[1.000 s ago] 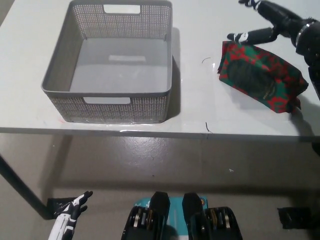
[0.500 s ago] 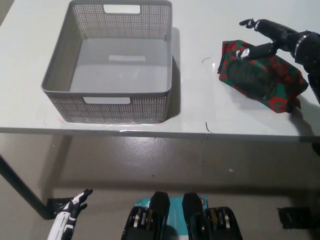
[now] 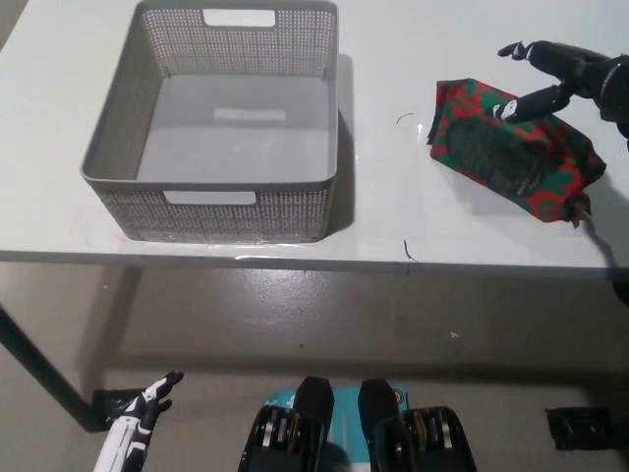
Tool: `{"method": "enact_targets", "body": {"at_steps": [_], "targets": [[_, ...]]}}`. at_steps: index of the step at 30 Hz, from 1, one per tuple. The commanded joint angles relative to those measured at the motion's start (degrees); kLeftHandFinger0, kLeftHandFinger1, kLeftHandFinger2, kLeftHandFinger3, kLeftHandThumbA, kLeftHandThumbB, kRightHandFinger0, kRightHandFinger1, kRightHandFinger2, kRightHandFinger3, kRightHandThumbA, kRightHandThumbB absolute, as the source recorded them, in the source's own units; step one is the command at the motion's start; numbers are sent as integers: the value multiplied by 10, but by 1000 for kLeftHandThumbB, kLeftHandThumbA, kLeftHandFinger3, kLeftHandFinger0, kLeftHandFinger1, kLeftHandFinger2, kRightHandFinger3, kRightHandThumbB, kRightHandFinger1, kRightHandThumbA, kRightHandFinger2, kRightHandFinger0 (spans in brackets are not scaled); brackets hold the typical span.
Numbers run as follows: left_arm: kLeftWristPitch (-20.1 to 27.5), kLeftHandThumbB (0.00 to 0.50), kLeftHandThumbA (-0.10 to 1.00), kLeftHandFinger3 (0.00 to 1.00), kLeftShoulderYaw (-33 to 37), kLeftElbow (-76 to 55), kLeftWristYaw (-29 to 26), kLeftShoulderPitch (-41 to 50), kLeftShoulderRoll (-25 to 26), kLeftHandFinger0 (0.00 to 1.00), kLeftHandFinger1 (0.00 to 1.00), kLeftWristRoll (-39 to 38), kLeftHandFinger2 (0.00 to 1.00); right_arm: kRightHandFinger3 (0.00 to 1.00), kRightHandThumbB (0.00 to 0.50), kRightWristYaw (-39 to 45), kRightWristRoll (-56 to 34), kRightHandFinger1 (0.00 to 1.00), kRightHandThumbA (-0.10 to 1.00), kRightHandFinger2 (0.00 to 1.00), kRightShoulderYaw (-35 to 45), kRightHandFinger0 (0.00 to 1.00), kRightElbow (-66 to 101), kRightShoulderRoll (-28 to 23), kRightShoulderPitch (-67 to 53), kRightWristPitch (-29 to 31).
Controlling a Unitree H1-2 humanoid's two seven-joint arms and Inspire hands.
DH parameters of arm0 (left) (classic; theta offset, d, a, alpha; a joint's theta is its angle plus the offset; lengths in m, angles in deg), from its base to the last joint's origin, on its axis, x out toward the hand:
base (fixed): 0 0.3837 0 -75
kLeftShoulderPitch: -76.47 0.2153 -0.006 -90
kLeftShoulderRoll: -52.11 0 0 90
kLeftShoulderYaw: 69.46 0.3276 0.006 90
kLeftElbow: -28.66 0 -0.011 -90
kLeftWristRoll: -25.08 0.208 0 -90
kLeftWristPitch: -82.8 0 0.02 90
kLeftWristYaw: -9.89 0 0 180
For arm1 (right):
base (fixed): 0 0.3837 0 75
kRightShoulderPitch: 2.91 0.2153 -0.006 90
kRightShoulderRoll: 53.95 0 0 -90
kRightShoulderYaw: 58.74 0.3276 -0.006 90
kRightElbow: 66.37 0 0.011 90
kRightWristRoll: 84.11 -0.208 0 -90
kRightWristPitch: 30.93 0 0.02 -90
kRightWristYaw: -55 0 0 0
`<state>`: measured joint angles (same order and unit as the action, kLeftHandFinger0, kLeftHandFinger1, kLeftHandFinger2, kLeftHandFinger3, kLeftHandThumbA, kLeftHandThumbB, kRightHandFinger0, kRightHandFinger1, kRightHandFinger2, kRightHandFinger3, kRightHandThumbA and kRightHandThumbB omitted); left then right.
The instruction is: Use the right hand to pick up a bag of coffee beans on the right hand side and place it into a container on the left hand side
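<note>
A faint grey patch (image 3: 474, 199) can be seen along the coffee bean bag's near edge (image 3: 513, 147). I should expect more of the patch to be hidden underneath when I lift.
A red and green coffee bean bag (image 3: 513, 152) with a dark oval window lies flat on the right side of the white table (image 3: 393, 211). My black right hand (image 3: 558, 74) hovers open over the bag's far edge, fingers spread, one fingertip close to the bag's top. The grey mesh container (image 3: 228, 123) stands empty on the table's left side. My white left hand (image 3: 138, 423) hangs open below the table at the lower left.
The container has cut-out handles in its near and far walls. A bare strip of table lies between the container and the bag. The table's front edge runs just below both. Grey floor shows underneath.
My right hand has moved rightward and down toward the bag's far right corner, away from the bag's left end. The bag and container have not moved.
</note>
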<state>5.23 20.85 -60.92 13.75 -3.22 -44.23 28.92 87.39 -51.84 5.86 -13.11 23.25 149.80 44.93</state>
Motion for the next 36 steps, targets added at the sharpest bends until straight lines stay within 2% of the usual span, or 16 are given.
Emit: {"method": "enact_targets", "body": {"at_steps": [1, 3, 12, 15, 17, 23, 28, 31, 33, 36], "targets": [[17, 465, 1000, 1000, -1, -11, 3, -2, 11, 1000, 1000, 3, 1000, 1000, 500, 8, 7, 1000, 685, 1000, 1, 1000, 9, -19, 35, 10], [18, 452, 1000, 1000, -1, -12, 4, -3, 11, 1000, 1000, 3, 1000, 1000, 500, 7, 9, 1000, 690, 1000, -2, 1000, 10, -19, 32, 11], [18, 454, 1000, 1000, -1, -13, 3, -7, 15, 1000, 1000, 6, 1000, 1000, 500, 1, 3, 1000, 719, 1000, 2, 1000, 8, -11, 23, 10], [15, 485, 1000, 1000, -2, -14, 5, -8, 15, 1000, 1000, 0, 1000, 1000, 500, -4, -4, 1000, 740, 1000, 2, 1000, -22, 0, 23, 22], [20, 483, 1000, 1000, 1, -11, 6, -8, 13, 1000, 1000, 0, 1000, 1000, 500, -4, -8, 1000, 723, 1000, 4, 1000, -25, -1, 20, 25], [26, 496, 1000, 1000, -2, -10, 16, -9, 24, 1000, 1000, -12, 1000, 1000, 500, -21, 1, 1000, 782, 1000, -8, 1000, -81, 12, 17, 54], [33, 467, 1000, 1000, 3, -6, 32, -6, 30, 1000, 1000, -26, 1000, 1000, 500, -32, -14, 1000, 722, 1000, 0, 1000, -120, 17, -5, 74], [31, 481, 1000, 1000, 4, -6, 39, -2, 34, 1000, 1000, -34, 1000, 1000, 500, -54, -8, 1000, 775, 1000, -9, 1000, -176, 32, -15, 103], [30, 469, 1000, 1000, 4, -7, 41, -1, 35, 1000, 1000, -34, 1000, 1000, 500, -66, -7, 1000, 792, 1000, -14, 1000, -217, 47, -18, 118], [29, 456, 1000, 1000, 5, -9, 42, 0, 36, 1000, 1000, -32, 1000, 1000, 500, -85, -18, 1000, 723, 1000, -7, 1000, -279, 71, -23, 141]]}}
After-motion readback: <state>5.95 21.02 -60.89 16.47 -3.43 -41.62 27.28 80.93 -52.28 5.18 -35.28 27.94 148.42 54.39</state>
